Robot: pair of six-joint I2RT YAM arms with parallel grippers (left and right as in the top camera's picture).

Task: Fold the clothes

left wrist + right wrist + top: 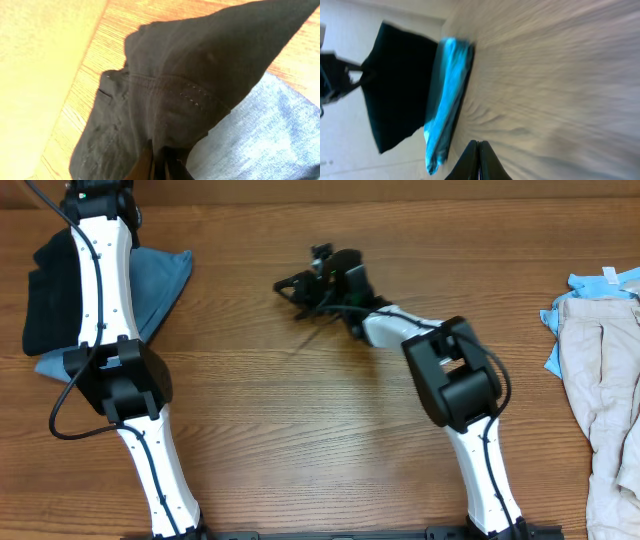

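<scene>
The black garment's fold (195, 75) is hanging raised and leaves the blue garment's edge uncovered. Next, my left gripper moves the fold back over that edge (168, 285) and then opens.
A black garment (45, 290) lies on a blue garment (160, 275) at the table's far left. In the left wrist view my left gripper (160, 162) is shut on a raised fold of the black garment (190, 85), with the blue garment (260, 135) under it. In the overhead view the left arm covers its fingers. My right gripper (292, 288) is shut and empty over bare wood at the top middle. In the right wrist view its fingers (479, 146) touch each other, with the black garment (395, 85) and the blue garment (447, 95) far ahead.
Beige trousers (605, 370) lie crumpled at the right edge on a light blue cloth (600, 280). The wooden table (300, 430) runs between the two piles. Both arm bases stand at the front edge.
</scene>
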